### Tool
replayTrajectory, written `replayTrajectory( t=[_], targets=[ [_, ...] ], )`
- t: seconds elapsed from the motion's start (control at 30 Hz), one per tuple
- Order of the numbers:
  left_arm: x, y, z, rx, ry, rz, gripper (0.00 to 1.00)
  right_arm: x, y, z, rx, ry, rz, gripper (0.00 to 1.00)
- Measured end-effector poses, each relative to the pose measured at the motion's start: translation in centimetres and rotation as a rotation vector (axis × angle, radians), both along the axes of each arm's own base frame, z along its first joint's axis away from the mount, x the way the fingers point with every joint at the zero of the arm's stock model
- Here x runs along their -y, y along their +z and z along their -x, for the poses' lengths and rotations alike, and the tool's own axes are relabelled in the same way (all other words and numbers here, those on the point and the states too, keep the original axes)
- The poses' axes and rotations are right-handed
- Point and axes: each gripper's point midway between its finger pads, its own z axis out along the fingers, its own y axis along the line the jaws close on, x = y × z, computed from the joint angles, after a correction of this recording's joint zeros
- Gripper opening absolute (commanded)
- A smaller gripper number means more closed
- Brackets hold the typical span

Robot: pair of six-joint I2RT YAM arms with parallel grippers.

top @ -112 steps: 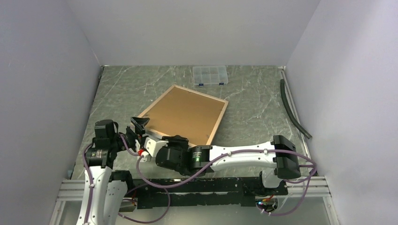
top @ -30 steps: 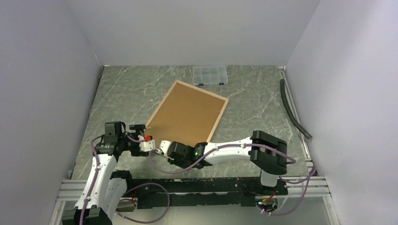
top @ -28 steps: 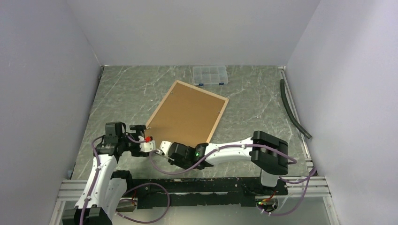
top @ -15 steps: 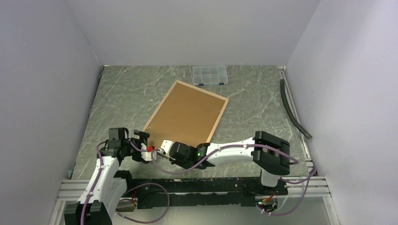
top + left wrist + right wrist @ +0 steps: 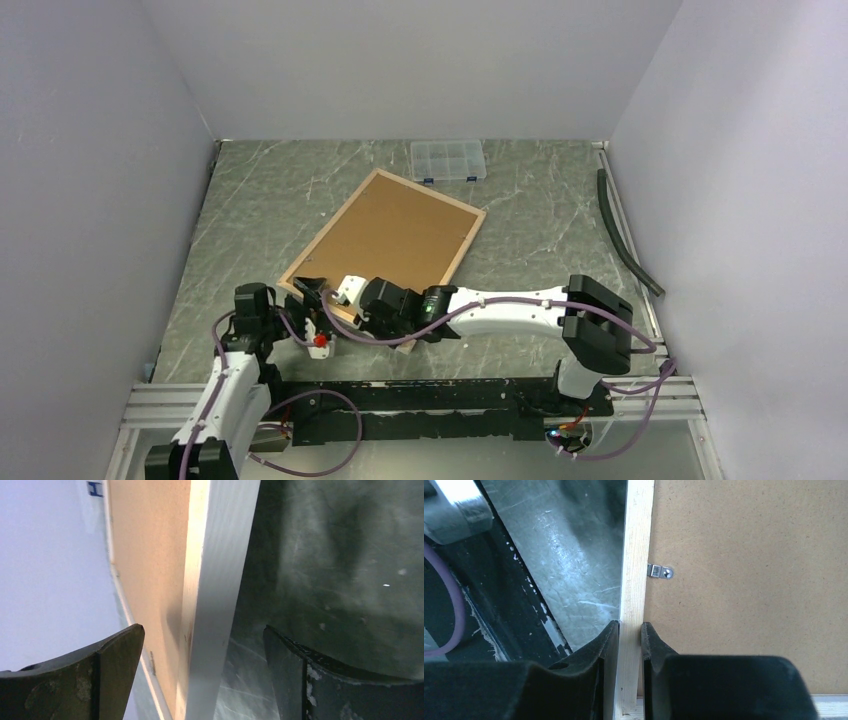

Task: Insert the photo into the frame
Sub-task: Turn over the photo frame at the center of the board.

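Observation:
The frame is tilted with its brown backing board (image 5: pixel 395 235) on top and my right gripper already holds its border (image 5: pixel 342 313), so my left gripper should close on the frame next, take it over and help flip it face up.
The frame (image 5: pixel 463 255) is back up, its near side held raised off the table, its brown backing board (image 5: pixel 390 235) filling it. The photo is not in view. My right gripper (image 5: pixel 345 303) is shut on the frame's near edge; in the right wrist view its fingers (image 5: pixel 606 645) pinch the light wood border (image 5: pixel 636 555) beside the backing board (image 5: pixel 749 580) and a metal clip (image 5: pixel 659 571). My left gripper (image 5: pixel 308 298) is open at the frame's near left end. In the left wrist view the border (image 5: pixel 220 580) runs between the open fingers (image 5: pixel 117 655), touching neither.
A small clear compartment box (image 5: pixel 448 160) stands at the back of the table. A dark hose (image 5: pixel 620 230) lies along the right wall. A metal rail (image 5: pixel 400 395) runs along the near edge. Walls close in the left, back and right.
The frame's near side has come up from the table with my right gripper on its edge. My left gripper has come down and now straddles the frame's border.

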Motion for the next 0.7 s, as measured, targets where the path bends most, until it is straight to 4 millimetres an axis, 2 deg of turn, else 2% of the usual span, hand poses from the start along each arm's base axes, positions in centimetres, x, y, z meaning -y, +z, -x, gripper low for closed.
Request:
replayTrajectory(
  t=[0.1,0.2,0.27,0.3,0.37,0.43,0.47,0.5,0.53,0.57,0.7],
  targets=[
    [0.5,0.3,-0.7,0.080,-0.028,0.014,0.90,-0.1,0.3,0.0,-0.008,0.000,0.000,0.00],
    [0.9,0.8,-1.7,0.159,-0.061,0.021,0.73,0.0,0.4,0.1,-0.015,0.002,0.006,0.00],
    [1.2,1.2,-2.4,0.211,-0.078,0.019,0.60,0.1,0.5,0.2,-0.020,0.004,0.010,0.05],
    [1.2,1.2,-2.6,0.224,-0.082,0.018,0.53,0.1,0.5,0.2,-0.021,0.004,0.011,0.11],
    [1.4,1.6,-3.0,0.258,-0.091,0.017,0.34,0.1,0.6,0.2,-0.022,0.005,0.012,0.23],
    [1.4,1.7,-3.1,0.269,-0.091,0.012,0.22,0.1,1.0,0.0,-0.013,0.001,0.006,0.40],
    [1.4,2.0,-3.2,0.288,-0.096,0.003,0.20,0.1,1.4,-0.1,-0.005,0.000,-0.002,0.52],
    [1.4,2.6,-3.3,0.312,-0.098,-0.002,0.19,0.0,2.2,-0.3,0.010,-0.002,-0.019,0.68],
    [1.4,3.3,-3.3,0.325,-0.096,0.002,0.19,0.0,2.9,-0.3,0.019,-0.004,-0.036,0.92],
    [1.5,4.0,-3.4,0.339,-0.097,0.003,0.19,0.0,3.8,-0.5,0.046,0.002,-0.050,0.99],
    [1.5,5.6,-2.9,0.326,-0.091,0.013,0.18,0.5,6.2,-1.1,0.165,-0.001,-0.074,1.00]
  ],
)
